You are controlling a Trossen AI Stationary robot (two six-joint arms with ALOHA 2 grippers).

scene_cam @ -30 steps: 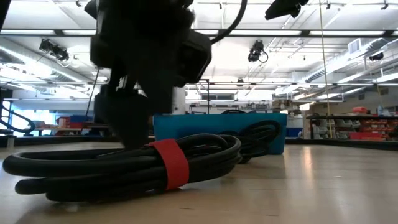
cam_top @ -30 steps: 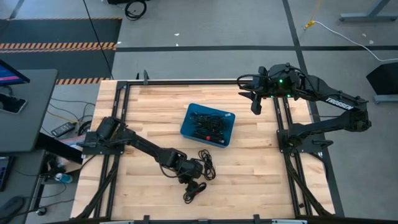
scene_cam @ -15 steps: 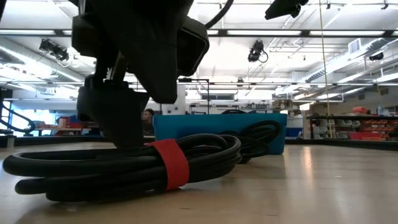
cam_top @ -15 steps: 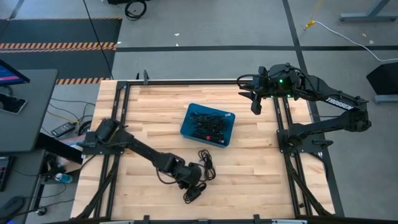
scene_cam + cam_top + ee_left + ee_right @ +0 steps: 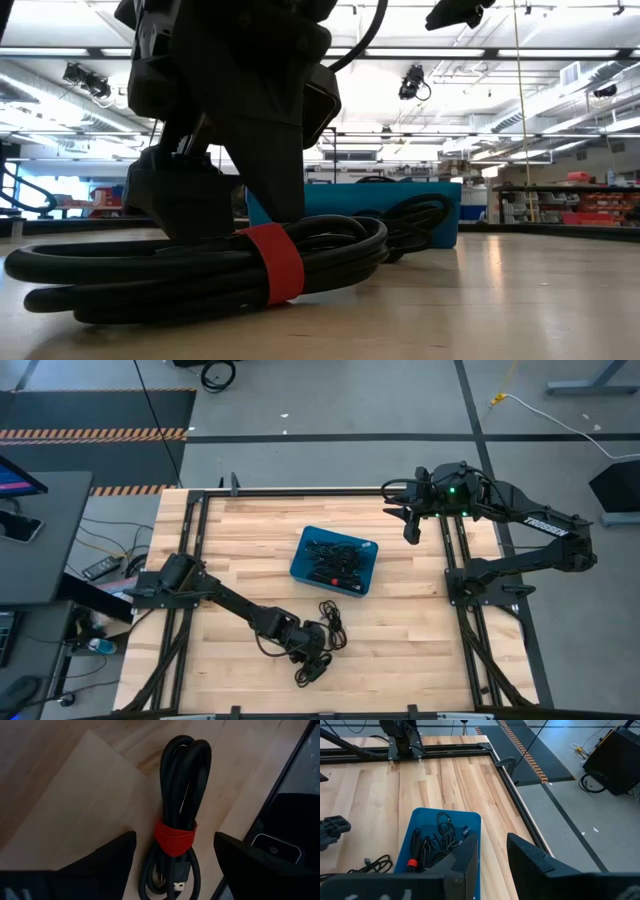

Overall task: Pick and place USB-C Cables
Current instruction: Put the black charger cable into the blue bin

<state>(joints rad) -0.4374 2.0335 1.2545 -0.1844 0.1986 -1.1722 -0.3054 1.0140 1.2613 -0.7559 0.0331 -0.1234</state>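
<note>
My gripper will lift the USB-C cable bundle point(image 5: 184, 782), and the bundle will stay together and keep its shape because the red tie point(image 5: 175, 838) goes around the folded loops.
A USB-C cable bundle point(image 5: 180, 780) of black folded loops bound by a red tie point(image 5: 174, 836) lies flat on the wooden table near its near edge point(image 5: 308, 672) point(image 5: 200, 265). My left gripper point(image 5: 175, 839) point(image 5: 312, 658) is low over it and open, one finger on each side of the bundle at the red tie; no touch shows. A loose black cable point(image 5: 332, 625) lies just beyond. More cables fill the blue bin point(image 5: 300, 555). My right gripper point(image 5: 411, 530) point(image 5: 492, 851) hangs open over the table's far right corner.
The blue bin point(image 5: 427, 817) point(image 5: 330, 200) stands mid-table, beyond the bundle. Black frame rails point(image 5: 190, 560) run along the table's left, right and far sides. Bare wood lies between the bin and the right rail. A dark panel point(image 5: 295, 795) shows beside the bundle.
My left gripper has moved toward the table's near edge and down, coming over the tied bundle until its fingers stand on both sides of it. The bundle has stayed where it was.
</note>
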